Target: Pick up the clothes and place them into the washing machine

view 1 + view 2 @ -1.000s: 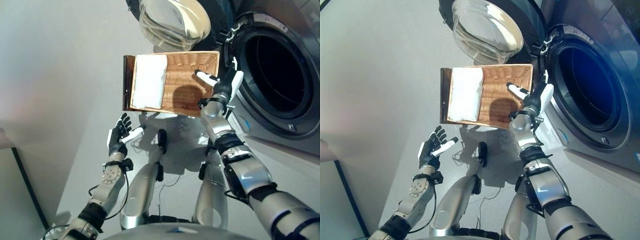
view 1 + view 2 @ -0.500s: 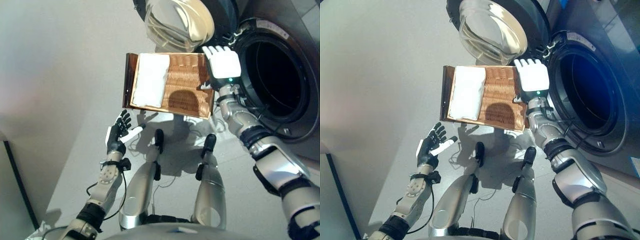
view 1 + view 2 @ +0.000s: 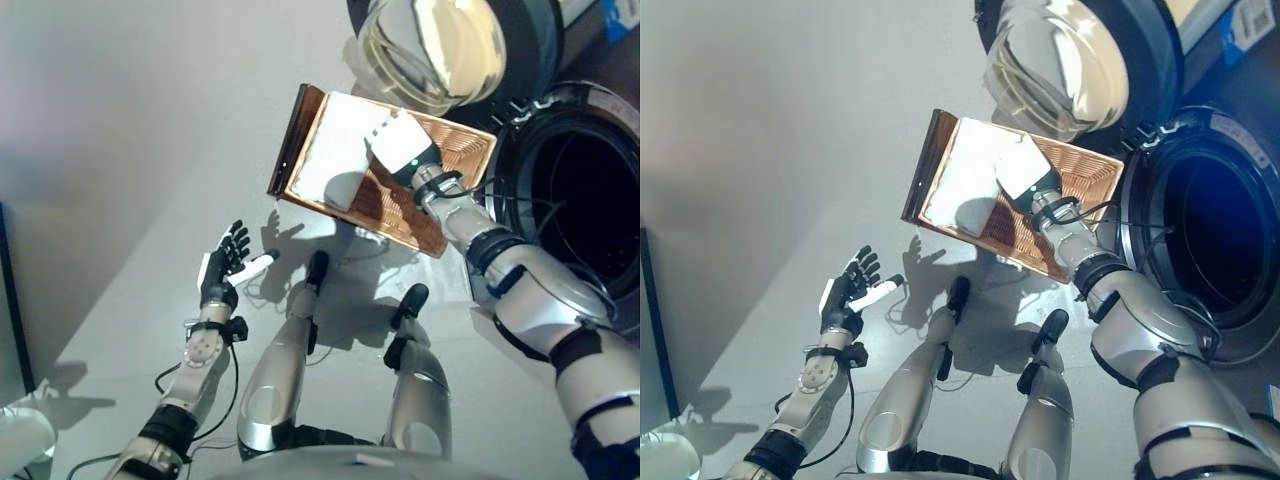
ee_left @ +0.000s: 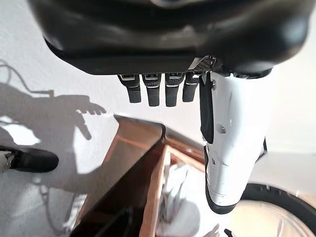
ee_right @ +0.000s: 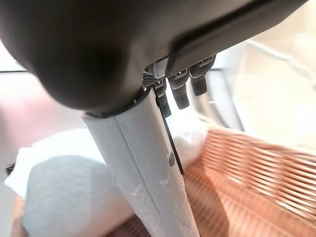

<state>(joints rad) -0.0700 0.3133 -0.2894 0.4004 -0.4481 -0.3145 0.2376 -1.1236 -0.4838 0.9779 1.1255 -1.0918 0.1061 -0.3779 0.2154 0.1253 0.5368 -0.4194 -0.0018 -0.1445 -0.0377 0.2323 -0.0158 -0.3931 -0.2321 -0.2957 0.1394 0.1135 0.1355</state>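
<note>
I expect the white cloth [image 3: 335, 150] to come out in one piece and leave the basket empty when I lift it, because only plain wicker [image 3: 386, 206] shows along the cloth's edge.
A white cloth [image 3: 330, 160] lies in the left half of the shallow wicker basket [image 3: 460, 150], which rests on a low dark brown box [image 3: 291, 150]. My right hand [image 3: 400, 143] is open with straight fingers. It reaches over the basket and sits at the cloth's right edge. In the right wrist view the cloth [image 5: 59, 168] lies just under the fingers [image 5: 180, 91], with wicker [image 5: 256, 173] beside it. My left hand [image 3: 222, 268] is open and empty, low over the floor left of the basket. Its wrist view shows the box [image 4: 128, 163] and the cloth [image 4: 177, 190].
The washing machine's drum opening [image 3: 590, 200] is dark, right of the basket. Its open door with a glass bowl [image 3: 435, 50] hangs above the basket. A dark panel [image 3: 5, 300] stands at the left edge, with a white object [image 3: 20, 435] on the grey floor below it.
The camera has shifted and tilted. My right hand has moved left from the basket's right rim across the wicker to the white cloth. My left hand stays open in place.
</note>
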